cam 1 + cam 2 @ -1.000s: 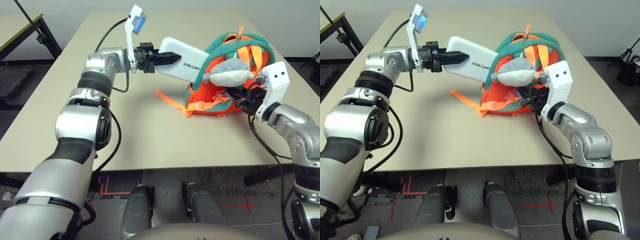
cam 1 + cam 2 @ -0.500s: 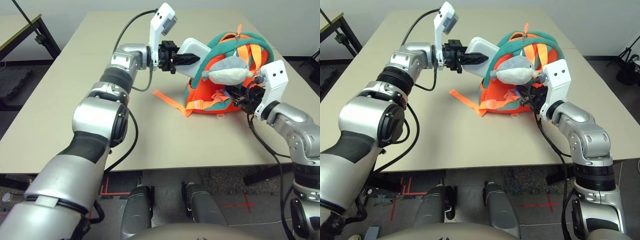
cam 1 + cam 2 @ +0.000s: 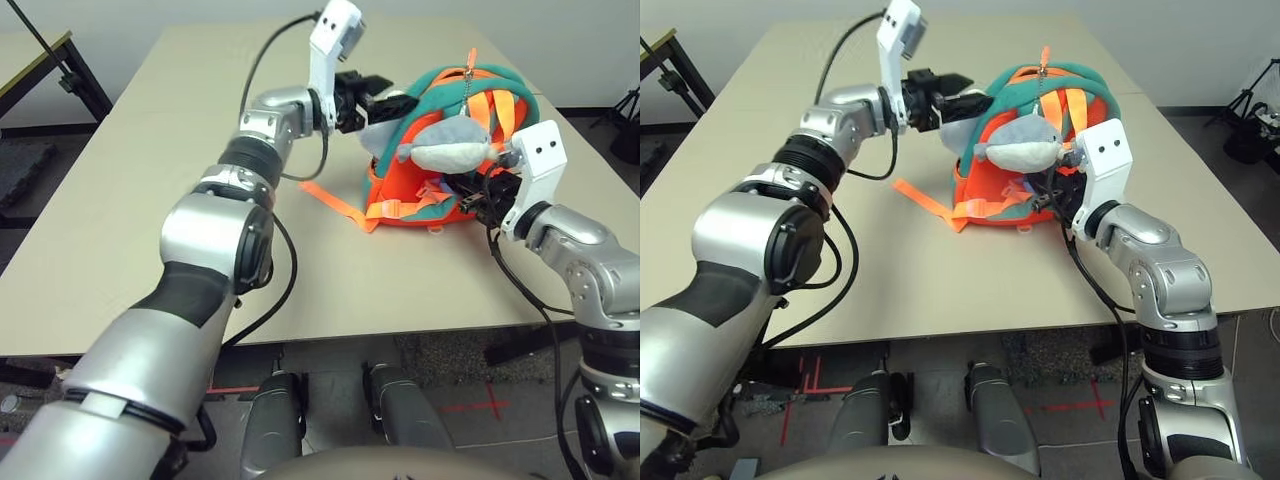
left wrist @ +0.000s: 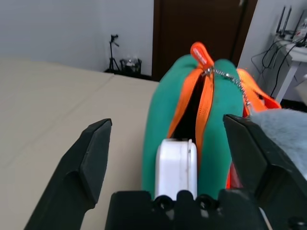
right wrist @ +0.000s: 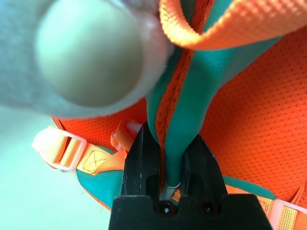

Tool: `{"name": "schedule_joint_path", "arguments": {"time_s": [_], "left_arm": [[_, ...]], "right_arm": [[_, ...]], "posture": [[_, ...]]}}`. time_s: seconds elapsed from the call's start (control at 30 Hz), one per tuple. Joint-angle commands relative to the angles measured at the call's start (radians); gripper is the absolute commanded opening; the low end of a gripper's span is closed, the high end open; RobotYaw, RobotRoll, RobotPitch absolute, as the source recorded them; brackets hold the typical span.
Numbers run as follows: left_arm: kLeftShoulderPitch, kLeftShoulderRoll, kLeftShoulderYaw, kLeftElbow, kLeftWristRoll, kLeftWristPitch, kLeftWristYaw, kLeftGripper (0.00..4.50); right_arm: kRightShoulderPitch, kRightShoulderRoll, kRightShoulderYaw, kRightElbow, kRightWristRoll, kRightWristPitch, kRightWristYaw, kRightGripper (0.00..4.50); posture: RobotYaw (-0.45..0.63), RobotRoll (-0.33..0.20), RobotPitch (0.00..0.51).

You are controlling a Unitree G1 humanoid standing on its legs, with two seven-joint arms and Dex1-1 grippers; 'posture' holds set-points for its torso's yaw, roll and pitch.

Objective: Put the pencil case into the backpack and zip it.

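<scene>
A chain [image 3: 466, 92] connects the grey plush fish to the zipper pull [image 3: 471, 59], so the zipper will slide closed down the backpack when I pull on the fish.
The orange backpack [image 3: 418, 190] with teal trim lies on the table, and a grey plush fish [image 3: 452, 148] rests on top of it. The white pencil case [image 4: 176, 165] sits in the backpack's opening between the teal edges, with just its rounded end sticking out. My left gripper [image 3: 376, 92] is at that opening, open, its fingers [image 4: 91, 158] spread wide on either side of the case's end and not touching it. My right gripper [image 5: 165, 165] is at the backpack's near right side, shut on a fold of the teal trim.
A loose orange strap [image 3: 330, 195] trails from the backpack onto the tan table [image 3: 150, 200] toward the left. A black stand [image 3: 45, 55] is beyond the table's right edge. The near half of the table is bare.
My left arm pushed the pencil case rightward into the backpack's opening, then opened and let it go. My right gripper kept its hold on the trim.
</scene>
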Motion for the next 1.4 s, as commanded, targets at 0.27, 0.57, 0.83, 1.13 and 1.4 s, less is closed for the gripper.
{"name": "schedule_joint_path", "arguments": {"time_s": [0.27, 0.57, 0.83, 1.13, 1.4], "left_arm": [[0.012, 0.171, -0.020, -0.146, -0.019, 0.130, -0.201, 4.50], [0.129, 0.201, -0.061, -0.292, -0.030, 0.207, -0.225, 4.50], [0.176, 0.186, -0.094, -0.335, -0.028, 0.218, -0.214, 4.50], [0.162, 0.166, -0.091, -0.297, -0.027, 0.194, -0.172, 4.50], [0.164, 0.159, -0.089, -0.278, -0.030, 0.187, -0.167, 3.15]], "right_arm": [[-0.018, 0.011, 0.036, 0.074, -0.025, 0.001, 0.024, 0.26], [-0.030, 0.012, 0.043, 0.099, -0.036, -0.013, 0.041, 0.26], [-0.031, 0.011, 0.043, 0.102, -0.041, -0.016, 0.047, 0.26], [-0.032, 0.010, 0.041, 0.099, -0.044, -0.014, 0.046, 0.26], [-0.031, 0.012, 0.041, 0.096, -0.046, -0.013, 0.047, 0.26]], "posture": [[-0.21, 0.000, 0.113], [-0.20, 0.000, 0.113], [-0.20, 0.000, 0.111], [-0.21, 0.000, 0.103], [-0.21, 0.000, 0.106]]}}
